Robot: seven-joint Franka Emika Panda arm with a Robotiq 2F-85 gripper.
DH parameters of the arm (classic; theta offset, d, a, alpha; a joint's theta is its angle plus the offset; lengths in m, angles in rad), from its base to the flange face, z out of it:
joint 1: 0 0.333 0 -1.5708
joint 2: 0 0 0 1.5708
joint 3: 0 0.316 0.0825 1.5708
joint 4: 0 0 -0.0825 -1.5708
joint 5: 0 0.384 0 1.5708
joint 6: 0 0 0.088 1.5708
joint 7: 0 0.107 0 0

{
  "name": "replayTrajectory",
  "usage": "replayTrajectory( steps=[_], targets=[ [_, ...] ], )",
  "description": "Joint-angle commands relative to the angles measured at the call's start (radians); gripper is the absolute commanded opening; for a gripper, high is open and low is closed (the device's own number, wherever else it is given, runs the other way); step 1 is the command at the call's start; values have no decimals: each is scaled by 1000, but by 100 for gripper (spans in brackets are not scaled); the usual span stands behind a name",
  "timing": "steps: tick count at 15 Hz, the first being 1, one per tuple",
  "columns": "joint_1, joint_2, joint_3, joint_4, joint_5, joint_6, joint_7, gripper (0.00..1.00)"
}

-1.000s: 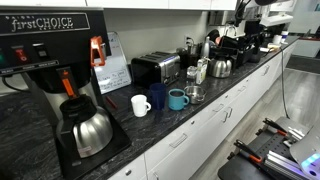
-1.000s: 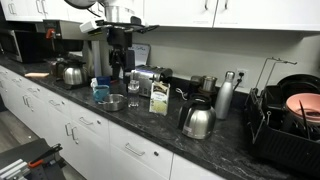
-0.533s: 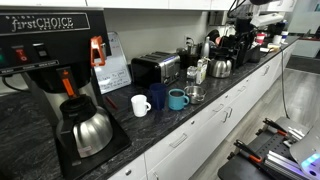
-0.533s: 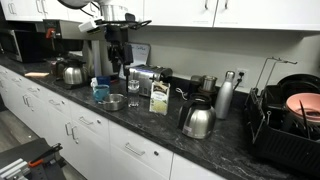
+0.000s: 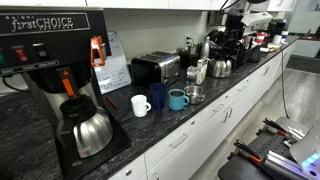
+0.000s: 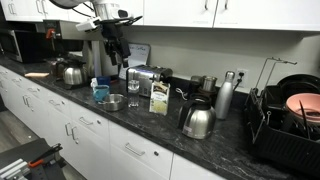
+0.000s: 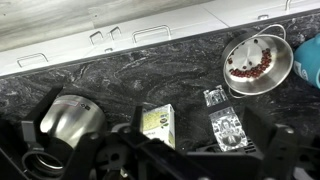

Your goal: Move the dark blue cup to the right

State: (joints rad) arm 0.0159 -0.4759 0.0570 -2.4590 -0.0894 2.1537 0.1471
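Note:
The dark blue cup (image 5: 157, 96) is away from my gripper, which hangs over the carton and glass (image 7: 158, 124). I should stay high and go past the teal mug before I move down.
The dark blue cup (image 5: 157, 97) stands upright on the dark counter between a white mug (image 5: 141, 104) and a teal mug with a handle (image 5: 177, 99). The teal mug also shows in an exterior view (image 6: 101, 92) and at the right edge of the wrist view (image 7: 310, 60). The dark blue cup is out of the wrist view. My gripper (image 5: 224, 40) hangs high above the counter, far from the cups, and shows in the exterior view from the opposite end (image 6: 117, 48). In the wrist view (image 7: 190, 150) its fingers are spread apart with nothing between them.
A metal bowl (image 7: 257, 62) lies by the teal mug. A toaster (image 5: 155, 68), a carton (image 7: 158, 125), a glass (image 7: 216, 97) and a steel kettle (image 7: 68, 118) stand on the counter. A large coffee maker (image 5: 50, 60) stands at one end, a dish rack (image 6: 290, 120) at the other.
The arm has swung a little along the counter, leftward in the view with the coffee maker, staying high. The cups have not moved.

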Motion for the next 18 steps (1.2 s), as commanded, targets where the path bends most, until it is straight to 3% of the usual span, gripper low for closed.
replayTrajectory(
  steps=[1, 11, 18],
  targets=[
    [-6, 0, 5, 2, 3, -2, -3, 100],
    [-6, 0, 5, 2, 3, -1, -3, 100],
    [57, 9, 96, 14, 7, 72, 48, 100]
  ],
)
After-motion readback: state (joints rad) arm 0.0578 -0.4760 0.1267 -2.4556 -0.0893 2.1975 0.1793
